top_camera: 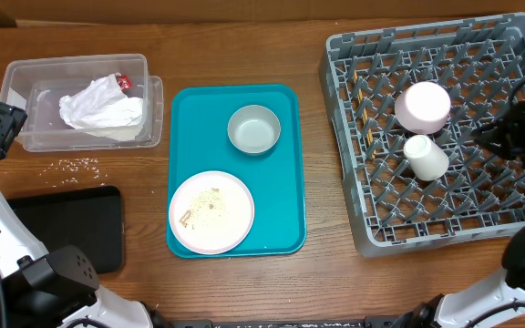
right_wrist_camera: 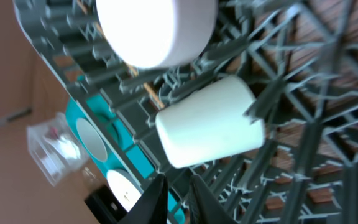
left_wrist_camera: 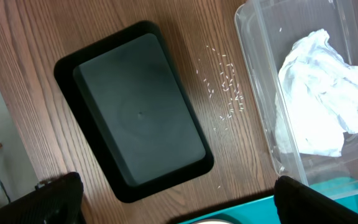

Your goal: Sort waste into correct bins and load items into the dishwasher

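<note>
The white cup lies (top_camera: 426, 158) on its side over the wires of the grey dish rack, so next my right gripper goes back to the cup (right_wrist_camera: 210, 123) and tilts it more upright.
The crumpled white napkin (top_camera: 101, 107) with a red scrap (top_camera: 124, 82) lies in the clear tub (top_camera: 25, 77). Loose rice grains (top_camera: 78, 165) lie on the wood between the tub and the black tray (top_camera: 71, 228). The plate (top_camera: 211, 211) with crumbs and the grey-green bowl (top_camera: 253, 128) sit on the teal tray (top_camera: 285, 182). The grey dish rack (top_camera: 344, 55) holds the small white bowl (top_camera: 422, 106) upside down, the white cup (top_camera: 425, 157) on its side, and chopsticks (right_wrist_camera: 148, 93). My left gripper (left_wrist_camera: 179, 205) is open and empty above the black tray (left_wrist_camera: 138, 118). My right gripper (right_wrist_camera: 176, 199) is slightly open and empty over the rack, beside the cup (right_wrist_camera: 210, 121).
In the left wrist view the rice grains (left_wrist_camera: 225, 87) lie between the black tray and the tub (left_wrist_camera: 253, 74) with the napkin (left_wrist_camera: 322, 118). The teal tray's edge (left_wrist_camera: 253, 211) shows at the bottom. The right arm (top_camera: 522, 128) hangs over the rack's right side.
</note>
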